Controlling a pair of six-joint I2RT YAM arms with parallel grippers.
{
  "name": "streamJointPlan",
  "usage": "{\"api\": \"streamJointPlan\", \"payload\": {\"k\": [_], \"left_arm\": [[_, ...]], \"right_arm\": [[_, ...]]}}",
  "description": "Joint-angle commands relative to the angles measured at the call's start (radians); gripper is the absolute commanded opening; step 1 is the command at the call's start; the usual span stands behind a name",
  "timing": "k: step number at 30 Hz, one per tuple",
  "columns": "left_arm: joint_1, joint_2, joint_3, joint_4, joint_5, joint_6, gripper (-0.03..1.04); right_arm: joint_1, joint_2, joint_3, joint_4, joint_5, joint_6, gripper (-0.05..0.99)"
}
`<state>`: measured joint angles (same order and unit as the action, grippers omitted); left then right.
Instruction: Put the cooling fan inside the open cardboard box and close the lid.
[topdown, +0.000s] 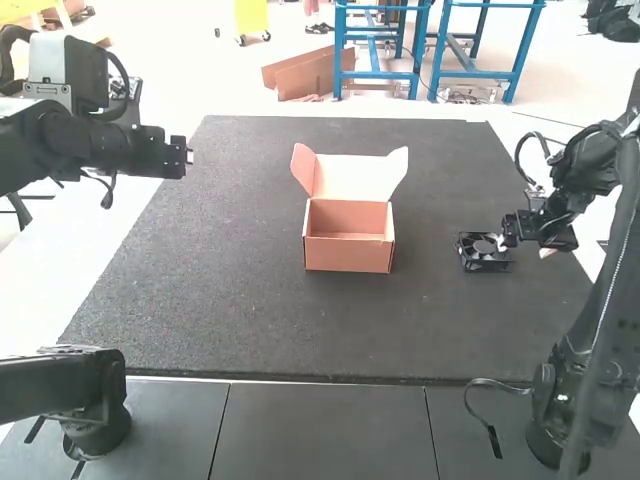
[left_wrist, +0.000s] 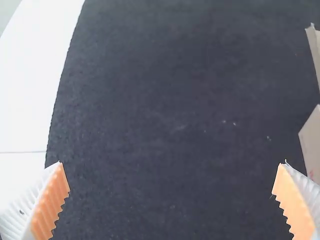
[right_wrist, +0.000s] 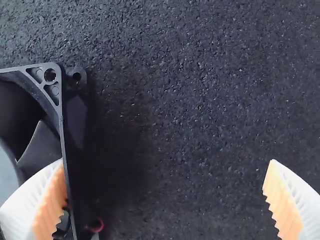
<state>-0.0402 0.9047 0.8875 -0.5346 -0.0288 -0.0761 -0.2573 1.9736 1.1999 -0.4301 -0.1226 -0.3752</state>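
The box's side flaps (topdown: 398, 172) spread outward from the raised lid (topdown: 350, 178), so the robot needs to fold them in with its grippers before it swings the lid down.
A small cardboard box (topdown: 348, 236) stands open in the middle of the black mat (topdown: 230, 260), its lid (topdown: 350, 172) raised at the back. The black cooling fan (topdown: 484, 251) lies on the mat to the right of the box. My right gripper (topdown: 517, 238) is low at the fan's right side, open; in the right wrist view one orange pad (right_wrist: 49, 202) sits over the fan's frame (right_wrist: 70, 130) and the other pad (right_wrist: 281, 200) is over bare mat. My left gripper (topdown: 182, 155) hovers open at the mat's far left edge, its pads (left_wrist: 50, 202) wide apart with nothing between them.
The mat covers most of the table; white table surface (left_wrist: 30, 75) shows to its left. Box flap edges (left_wrist: 312, 130) appear at the side of the left wrist view. The right arm's cable (topdown: 485, 395) hangs at the front right.
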Motion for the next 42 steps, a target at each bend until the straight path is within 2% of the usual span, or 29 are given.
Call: {"api": "streamJointPlan", "payload": {"k": [1, 3, 5, 8, 10, 15, 19, 23, 24, 27, 36, 42], "left_arm": [[-0.001, -0.004, 0.036, 0.002, 0.009, -0.008, 0.97], [-0.001, -0.004, 0.037, 0.002, 0.009, -0.008, 0.97], [-0.001, -0.004, 0.039, 0.001, 0.009, -0.008, 0.97], [-0.001, -0.004, 0.041, -0.004, 0.009, -0.008, 0.97], [0.000, -0.004, 0.047, -0.008, 0.009, -0.008, 0.97], [-0.001, -0.004, 0.050, -0.021, 0.009, -0.008, 0.97], [-0.003, -0.007, 0.048, -0.024, 0.009, -0.008, 0.97], [-0.007, -0.007, 0.048, -0.034, 0.009, -0.007, 0.97], [-0.007, -0.009, 0.048, -0.039, 0.009, -0.007, 0.97], [-0.007, -0.012, 0.045, -0.047, 0.009, -0.005, 0.97], [-0.009, -0.036, 0.037, -0.047, 0.009, -0.004, 0.97], [-0.009, -0.061, 0.022, -0.054, 0.009, -0.004, 0.97]], "right_arm": [[0.021, 0.033, 0.020, -0.030, 0.015, -0.011, 0.82], [0.026, 0.047, 0.020, -0.047, 0.017, -0.010, 0.74], [0.033, 0.054, 0.021, -0.052, 0.017, -0.010, 0.61], [0.041, 0.059, 0.021, -0.053, 0.003, -0.011, 0.32], [0.043, 0.062, 0.021, -0.052, -0.014, -0.004, 0.17], [0.070, 0.071, 0.023, -0.052, -0.043, 0.013, -0.02], [0.085, 0.068, 0.035, -0.073, -0.052, 0.073, -0.02], [0.082, 0.065, 0.086, -0.154, -0.071, 0.213, -0.02], [0.082, 0.065, 0.096, -0.200, -0.081, 0.213, -0.02], [0.081, 0.036, 0.098, -0.243, -0.092, 0.213, -0.02], [0.087, -0.190, 0.035, -0.249, -0.097, 0.220, -0.02], [0.095, -0.341, -0.008, -0.312, -0.204, 0.205, -0.02]]}}
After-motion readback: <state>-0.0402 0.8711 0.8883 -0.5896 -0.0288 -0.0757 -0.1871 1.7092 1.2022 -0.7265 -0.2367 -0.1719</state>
